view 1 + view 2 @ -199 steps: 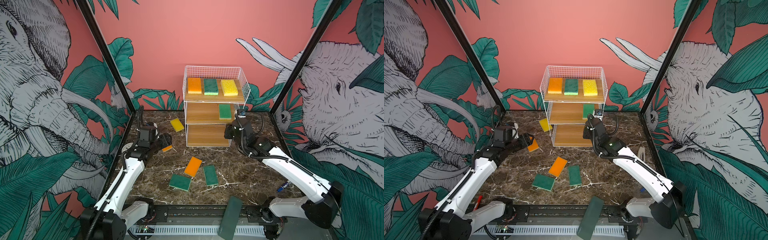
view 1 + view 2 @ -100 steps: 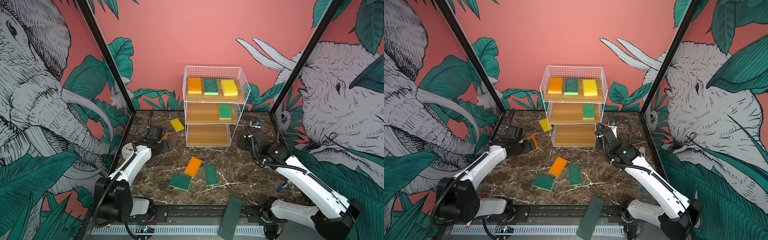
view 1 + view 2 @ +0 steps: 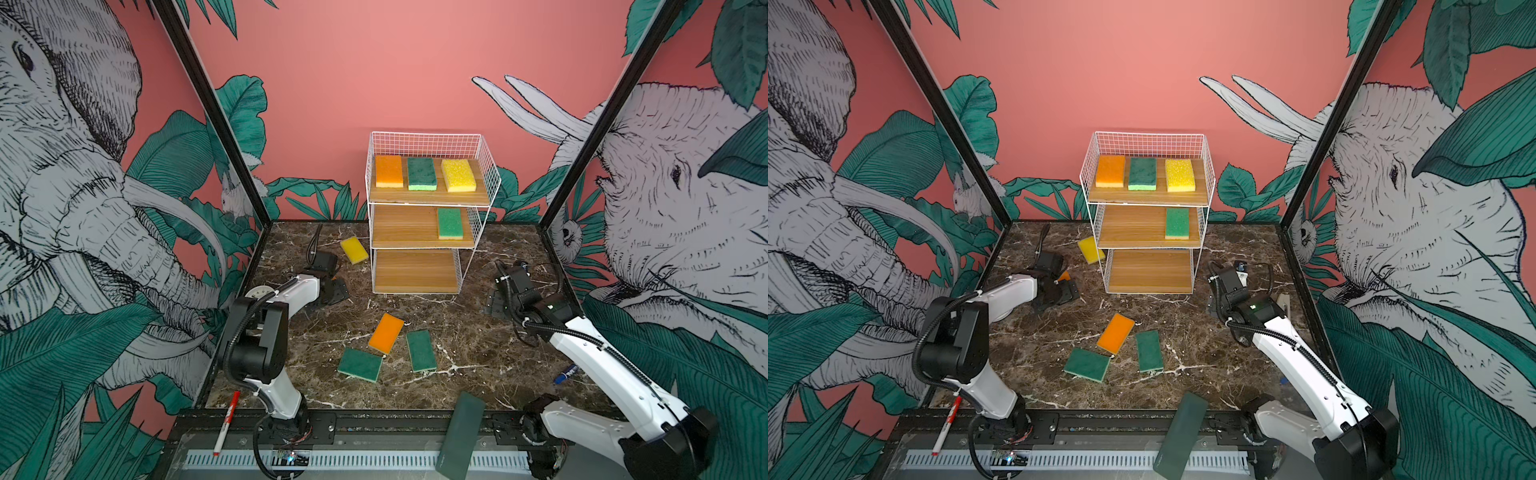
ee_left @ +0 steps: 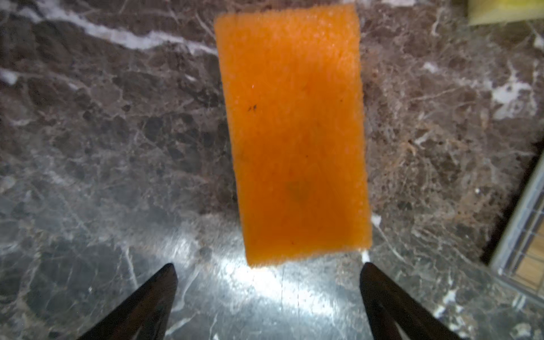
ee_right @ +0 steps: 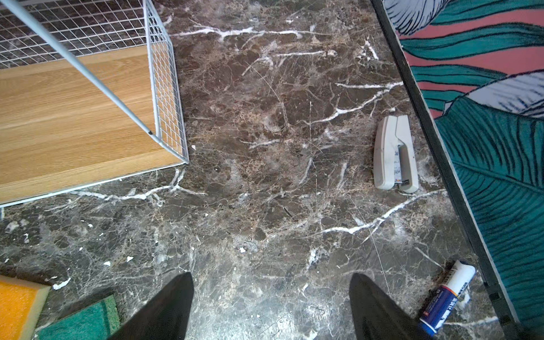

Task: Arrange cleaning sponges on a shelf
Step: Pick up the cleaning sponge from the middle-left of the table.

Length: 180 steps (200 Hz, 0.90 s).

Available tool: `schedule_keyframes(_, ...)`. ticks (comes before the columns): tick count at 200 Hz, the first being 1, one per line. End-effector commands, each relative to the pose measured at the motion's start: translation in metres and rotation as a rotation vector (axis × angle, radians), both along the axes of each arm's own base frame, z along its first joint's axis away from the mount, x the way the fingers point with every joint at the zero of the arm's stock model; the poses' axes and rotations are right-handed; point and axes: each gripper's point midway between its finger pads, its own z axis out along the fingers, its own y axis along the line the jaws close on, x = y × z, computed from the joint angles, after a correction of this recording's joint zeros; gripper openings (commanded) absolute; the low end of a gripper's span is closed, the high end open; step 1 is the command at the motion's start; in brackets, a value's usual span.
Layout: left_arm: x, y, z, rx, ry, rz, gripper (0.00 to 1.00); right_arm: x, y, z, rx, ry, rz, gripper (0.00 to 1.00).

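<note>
My left gripper should put the orange sponge [image 4: 297, 136] next to the middle board's green sponge [image 3: 424, 225], because the orange sponge is beyond my left gripper and far from my right gripper.
The shelf [image 3: 478, 232] is a white wire rack with three wooden boards. Its top board carries an orange, a green and a yellow sponge [image 3: 458, 175]; the middle board has one green sponge [image 3: 450, 223] at its right end; the bottom board is bare. On the marble lie a yellow sponge [image 3: 354, 250], an orange sponge [image 3: 386, 333] and two green sponges [image 3: 421, 350] [image 3: 360, 364]. My left gripper [image 4: 268, 265] is open, low over the table, with another orange sponge [image 4: 294, 132] flat just beyond its fingertips. My right gripper [image 5: 270, 274] is open over bare marble right of the shelf.
A long dark slab [image 3: 459, 436] leans over the front rail. A red marker [image 3: 226, 422] lies at the front left. A grey stapler [image 5: 396, 153] and a blue-white tube [image 5: 447, 297] lie by the right wall. A round dial [image 3: 259, 292] sits by the left wall.
The right gripper opened, left the green sponge on the middle board and dropped back to the table on the right. The left arm came down and its gripper opened wider near the orange sponge.
</note>
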Motion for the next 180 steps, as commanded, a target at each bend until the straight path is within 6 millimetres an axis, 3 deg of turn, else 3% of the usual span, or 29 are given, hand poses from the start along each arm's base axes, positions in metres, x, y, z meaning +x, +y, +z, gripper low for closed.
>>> schedule_keyframes(1,0.02,-0.003,0.013,0.019,-0.061,0.009,0.98,0.003,0.004,-0.005,0.032,0.008,0.001,0.86)
schedule_keyframes(83,0.021,-0.009,-0.015,0.041,0.002,0.034,0.97,0.011,0.005,-0.014,0.024,0.031,0.017,0.86)
schedule_keyframes(129,0.021,-0.009,-0.017,0.051,0.009,0.025,0.84,0.009,0.001,-0.015,0.029,0.024,0.004,0.86)
schedule_keyframes(162,0.006,-0.008,-0.017,0.05,0.022,0.007,0.76,0.006,-0.001,-0.016,0.038,0.022,0.0,0.86)
schedule_keyframes(180,-0.004,-0.009,-0.016,0.035,0.019,-0.02,0.65,0.004,-0.003,-0.017,0.038,0.023,-0.004,0.86)
